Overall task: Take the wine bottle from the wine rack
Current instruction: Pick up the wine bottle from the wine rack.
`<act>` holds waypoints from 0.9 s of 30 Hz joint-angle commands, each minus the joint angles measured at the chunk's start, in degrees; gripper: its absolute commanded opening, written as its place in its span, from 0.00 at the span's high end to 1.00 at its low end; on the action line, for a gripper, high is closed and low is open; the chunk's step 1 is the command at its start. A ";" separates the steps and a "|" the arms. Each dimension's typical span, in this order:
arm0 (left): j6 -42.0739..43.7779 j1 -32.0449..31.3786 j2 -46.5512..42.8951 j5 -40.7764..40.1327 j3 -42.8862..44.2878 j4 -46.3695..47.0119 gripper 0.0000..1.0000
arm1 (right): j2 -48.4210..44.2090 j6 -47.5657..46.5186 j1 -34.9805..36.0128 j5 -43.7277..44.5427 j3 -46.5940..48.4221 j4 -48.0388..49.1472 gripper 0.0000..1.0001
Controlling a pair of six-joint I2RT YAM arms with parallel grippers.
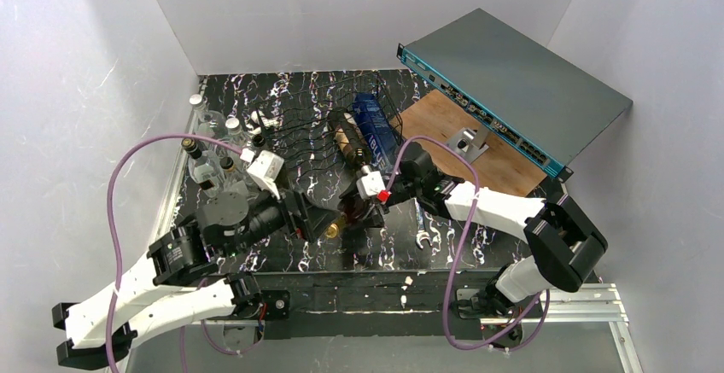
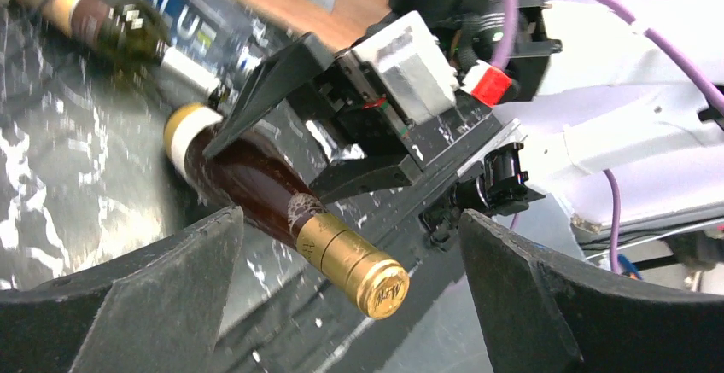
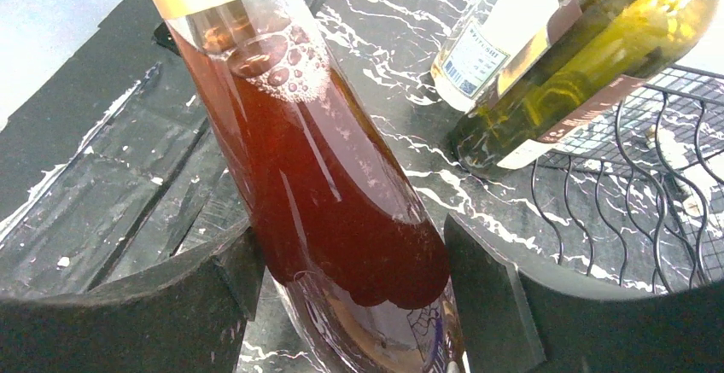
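Next, I swing my left gripper round in line with the wine bottle and close it on the gold cap (image 2: 352, 262), because the wine bottle's neck (image 2: 305, 212) slants across my left gripper's opening.
The wine bottle (image 3: 316, 177) holds red-brown liquid and has a gold foil cap (image 2: 367, 271). My right gripper (image 3: 350, 253) is shut on its body near the base and holds it tilted above the black marbled table, just in front of the wine rack (image 1: 307, 130). The rack is a low black wire frame, also seen in the right wrist view (image 3: 632, 194). My left gripper (image 2: 348, 219) is open, its fingers (image 2: 171, 271) either side of the gold cap without touching it. In the top view the left gripper (image 1: 303, 215) faces the right gripper (image 1: 367, 206) across the bottle (image 1: 335, 229).
An olive-green bottle (image 1: 348, 138) and a blue-labelled bottle (image 1: 376, 125) lie on the rack. Several small clear bottles (image 1: 213, 147) stand at the left. A flat grey box with a teal edge (image 1: 512, 83) leans over a wooden board (image 1: 444, 125). A wrench (image 1: 423, 238) lies nearby.
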 commanded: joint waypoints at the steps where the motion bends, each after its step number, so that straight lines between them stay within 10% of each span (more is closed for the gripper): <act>1: 14.81 -0.16 -5.07 5.40 -6.15 16.23 0.04 | 0.20 9.57 -2.25 -2.48 -1.38 4.77 0.69; 14: 40.84 -0.19 -6.11 15.25 -15.66 30.05 0.02 | 1.77 17.91 -5.02 -3.34 -2.88 11.82 0.71; 27: 46.15 -0.16 -5.39 12.24 -21.96 36.52 0.09 | 3.17 20.55 -5.65 -4.07 -3.26 13.86 0.71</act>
